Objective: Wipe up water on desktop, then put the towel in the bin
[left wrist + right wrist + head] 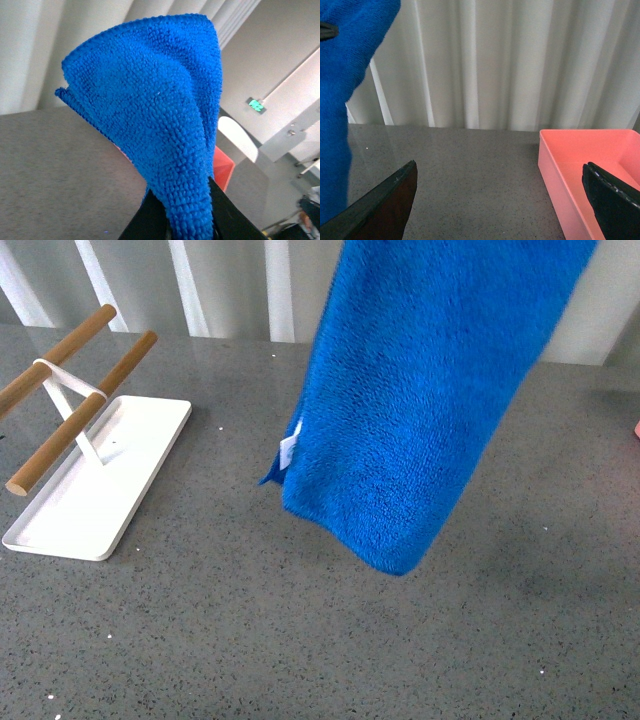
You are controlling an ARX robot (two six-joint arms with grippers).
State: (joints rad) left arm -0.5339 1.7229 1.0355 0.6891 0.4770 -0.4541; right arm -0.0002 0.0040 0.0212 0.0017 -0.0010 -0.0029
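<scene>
The limp towel (145, 95) will come to rest in the bin as a rounded heap when I carry it there, because it bunches up (189, 210) between the black fingers.
The blue fluffy towel (430, 390) hangs in the air above the dark grey speckled desktop (300, 630), its small white tag (290, 450) on the left edge. In the left wrist view my left gripper (187, 227) is shut on the towel (150, 105), which bunches up between the black fingers. My right gripper (502, 200) is open and empty above the desktop (470, 165). The pink bin (590, 165) lies beside one of its fingers (612, 200). The towel (345, 85) shows at the edge of that view. A red-pink corner of the bin (222, 167) shows behind the towel in the left wrist view. Neither gripper shows in the front view.
A white rectangular tray (100, 480) with a stand of two wooden rods (85, 405) sits at the left of the desktop. Pale curtains (495, 60) hang behind the desk's far edge.
</scene>
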